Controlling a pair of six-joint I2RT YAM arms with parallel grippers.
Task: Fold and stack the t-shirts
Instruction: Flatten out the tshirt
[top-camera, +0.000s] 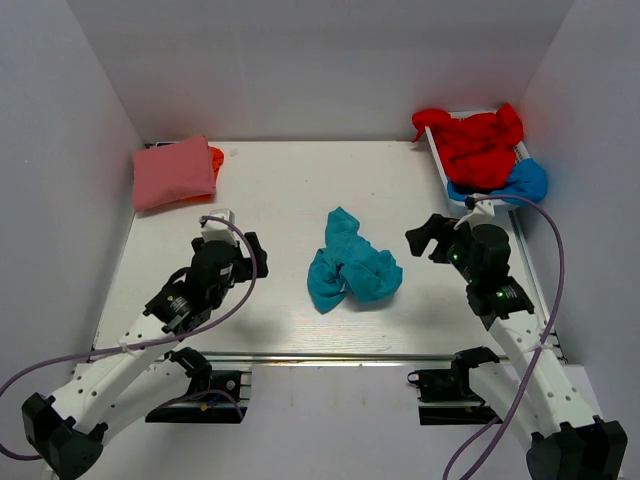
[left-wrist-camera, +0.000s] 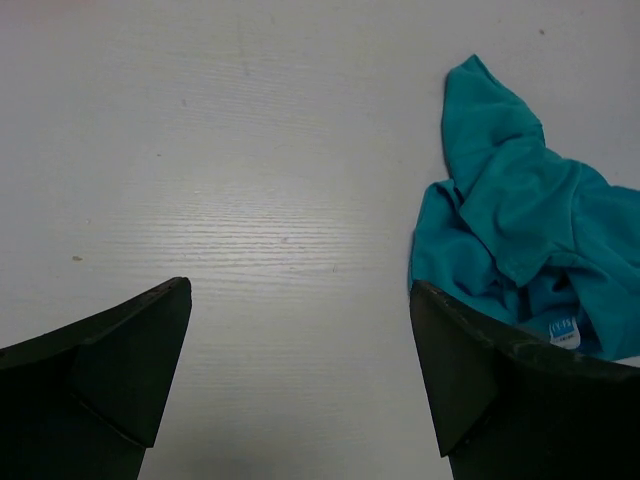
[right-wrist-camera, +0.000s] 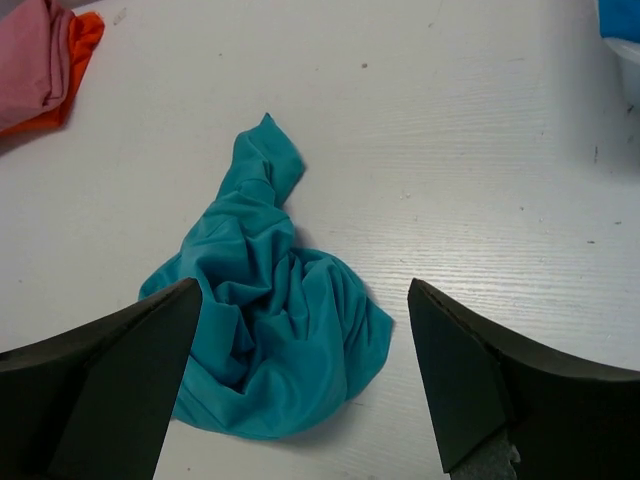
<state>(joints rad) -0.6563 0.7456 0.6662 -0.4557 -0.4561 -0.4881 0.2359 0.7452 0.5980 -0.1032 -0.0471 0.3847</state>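
Observation:
My left gripper is open and the teal t-shirt's near corner (top-camera: 323, 304) is sticking out of the heap, so my left gripper keeps going toward that corner's tip (top-camera: 322, 309) until its fingers close around it.
A crumpled teal t-shirt (top-camera: 349, 266) lies in a heap at the table's middle; it also shows in the left wrist view (left-wrist-camera: 520, 220) and the right wrist view (right-wrist-camera: 270, 310). A folded pink t-shirt (top-camera: 173, 172) lies on an orange one (top-camera: 215, 158) at the back left. Red t-shirts (top-camera: 476, 142) and a bright blue one (top-camera: 520, 183) are piled in a tray at the back right. My left gripper (top-camera: 252, 258) is open and empty, left of the teal shirt. My right gripper (top-camera: 428, 238) is open and empty, right of it.
The white tray (top-camera: 441, 165) holding the red and blue shirts stands at the table's back right corner. White walls close in the table on the left, back and right. The table's near edge (top-camera: 320, 356) has a metal rail with the arm bases.

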